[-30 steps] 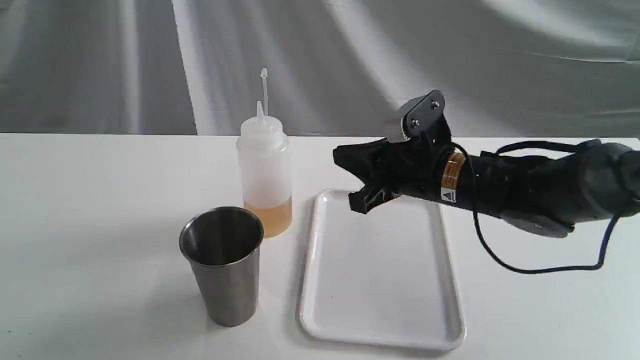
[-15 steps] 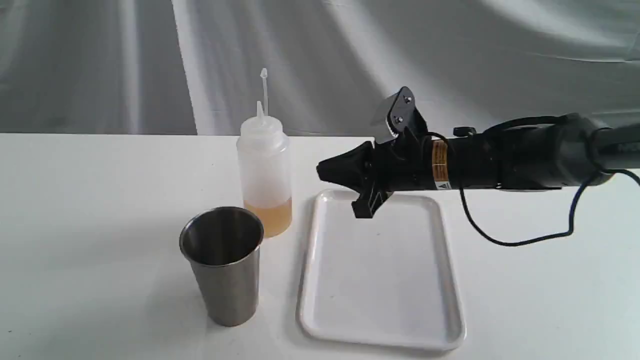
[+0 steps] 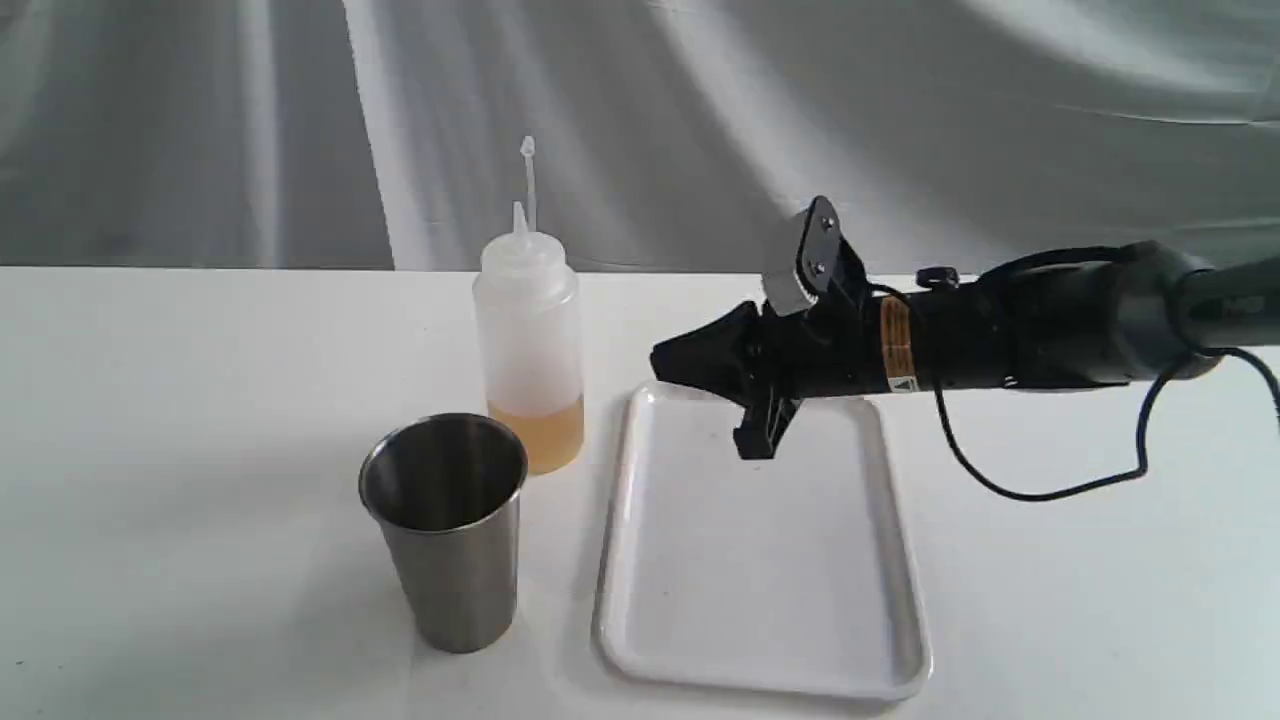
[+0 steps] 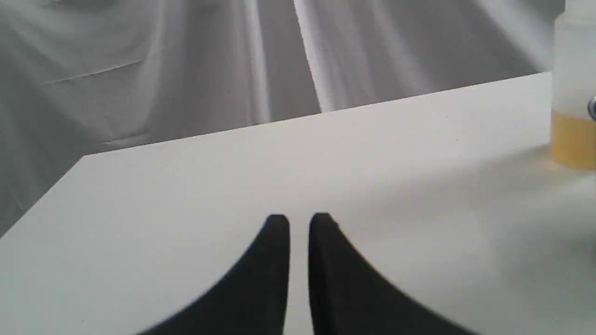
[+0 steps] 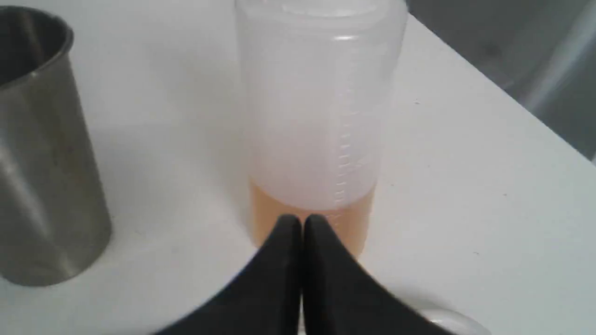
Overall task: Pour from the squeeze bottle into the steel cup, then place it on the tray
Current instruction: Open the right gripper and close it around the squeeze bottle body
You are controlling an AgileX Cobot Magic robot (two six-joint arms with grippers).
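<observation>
The squeeze bottle's amber base (image 3: 546, 438) has my right gripper's closed fingers pointing at it, so I should first open that gripper wide and straddle the bottle's middle (image 3: 529, 348).
The squeeze bottle (image 3: 528, 340) stands upright on the table with amber liquid at its bottom and its cap strap sticking up. In front of it, to the left, stands the steel cup (image 3: 445, 530). The white tray (image 3: 760, 560) lies flat to the right of both. My right gripper (image 3: 660, 362) is shut and holds nothing. It hovers over the tray's far left corner and points at the bottle, a short gap away. In the right wrist view the bottle (image 5: 316, 116) fills the middle just beyond the right gripper (image 5: 302, 221), with the cup (image 5: 42, 153) beside it. My left gripper (image 4: 299, 221) hangs over bare table, its tips almost together and nothing between them; the bottle (image 4: 573, 93) shows at that picture's edge.
The white table (image 3: 200, 400) ends at a far edge just behind the bottle, in front of a grey cloth backdrop (image 3: 700, 120). A black cable (image 3: 1050, 490) loops down from the right arm toward the table, right of the tray.
The right arm has levelled out and its wrist has rolled. The gripper tip has sunk lower and come closer to the bottle. Bottle, cup and tray have not moved.
</observation>
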